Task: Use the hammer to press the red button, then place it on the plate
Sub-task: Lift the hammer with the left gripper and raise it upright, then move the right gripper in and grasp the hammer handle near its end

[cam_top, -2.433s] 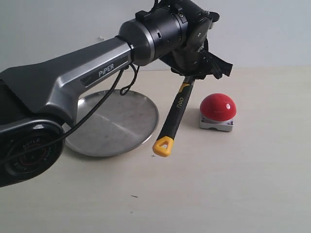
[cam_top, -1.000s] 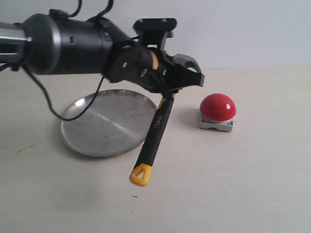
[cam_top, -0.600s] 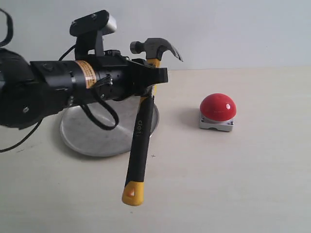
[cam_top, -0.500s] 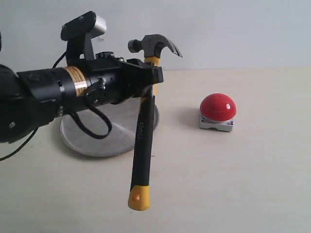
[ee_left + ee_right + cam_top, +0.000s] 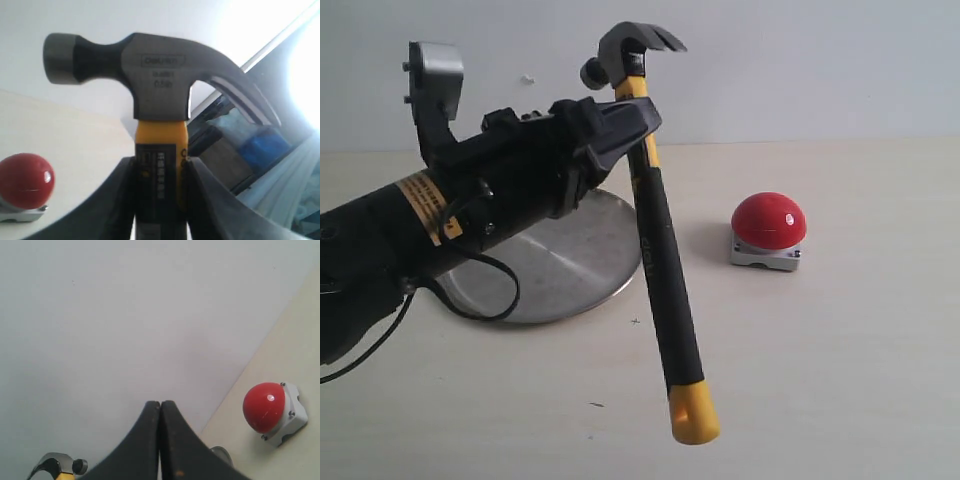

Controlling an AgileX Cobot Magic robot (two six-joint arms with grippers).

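Observation:
My left gripper has the hammer just below its steel head. My right gripper should grab the lower black handle [image 5: 676, 335] before I press the red button.
My left gripper [image 5: 625, 125] [image 5: 160, 167] is shut on the hammer [image 5: 655, 235] just below its dark steel head [image 5: 150, 70]. The hammer hangs in the air, head up, its black handle slanting down toward the near side and its yellow end [image 5: 692, 412] well above the table. The red button [image 5: 769, 220] [image 5: 25, 180] [image 5: 264, 406] stands on its grey base to the right of the hammer, untouched. The metal plate [image 5: 575, 260] lies on the table behind the left arm, partly hidden by it. My right gripper [image 5: 160, 405] is shut on nothing and does not show in the exterior view.
A pale wall runs behind the beige table [image 5: 840, 360]. The black left arm [image 5: 440, 215] with its cable reaches over the plate from the left. Dark shelving [image 5: 235, 160] shows beyond the hammer in the left wrist view.
The left arm has swung the hammer from hanging near the button to head-up and higher. Its handle end has moved right and toward the near side. The button and plate have stayed put.

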